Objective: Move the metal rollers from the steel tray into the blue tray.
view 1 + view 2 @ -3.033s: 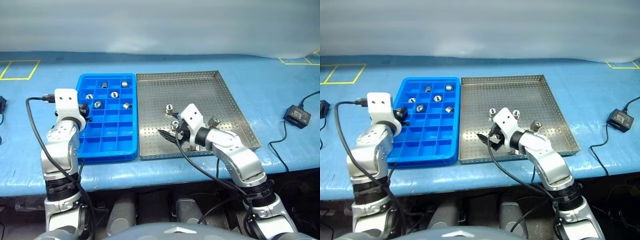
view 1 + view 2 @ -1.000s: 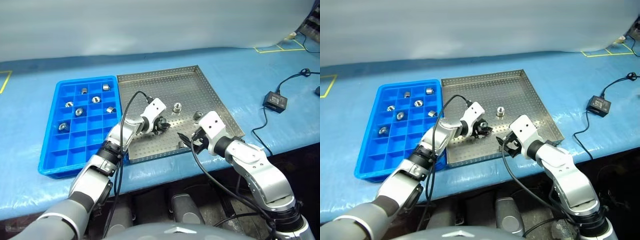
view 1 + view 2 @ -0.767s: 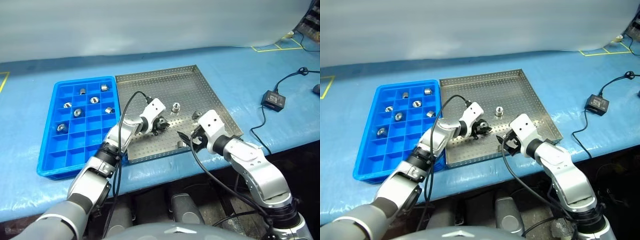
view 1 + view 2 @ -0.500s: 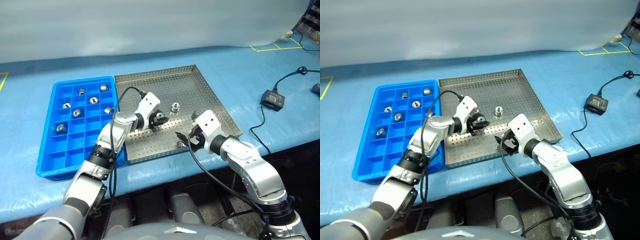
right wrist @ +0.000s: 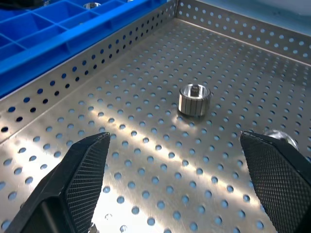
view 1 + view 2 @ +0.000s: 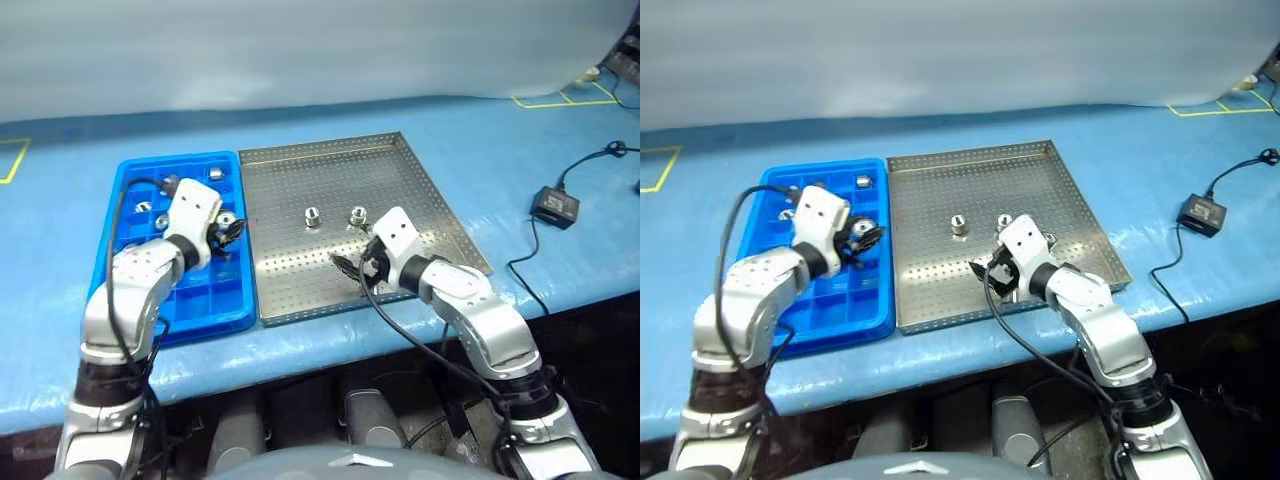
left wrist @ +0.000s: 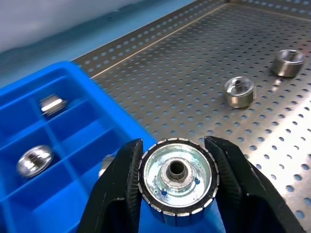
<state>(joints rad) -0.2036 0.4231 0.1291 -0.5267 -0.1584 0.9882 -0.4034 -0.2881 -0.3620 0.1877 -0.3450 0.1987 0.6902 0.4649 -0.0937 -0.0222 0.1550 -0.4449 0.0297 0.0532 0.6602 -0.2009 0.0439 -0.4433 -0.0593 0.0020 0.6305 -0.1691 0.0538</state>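
My left gripper is holding the gripped metal roller [image 7: 178, 180] above the blue tray's dividers and the front compartments [image 6: 197, 303] are empty, so I keep on toward those compartments and release it inside.
The steel tray [image 6: 400, 180] lies in the middle of the table with the blue tray [image 6: 182, 300] against its left side. My left gripper [image 6: 228, 230] is shut on one of the metal rollers [image 7: 178, 180], held above the blue tray's compartments near its right wall. Four rollers [image 6: 312, 216] [image 6: 358, 213] are on the steel tray's perforated floor. A few rollers [image 7: 34, 160] lie in the blue tray's far compartments. My right gripper [image 5: 175, 141] hangs open low over the steel tray, just short of a roller [image 5: 194, 99], nothing between its fingers [image 5: 73, 179].
A small black box [image 6: 553, 206] with a cable lies on the blue table cover to the right of the steel tray. Yellow tape marks [image 6: 545, 98] sit at the far corners. The table's front edge [image 6: 330, 335] runs just below both trays.
My left gripper closed on a roller in the steel tray, lifted it and carried it left over the blue tray. My right gripper edged slightly left, staying open.
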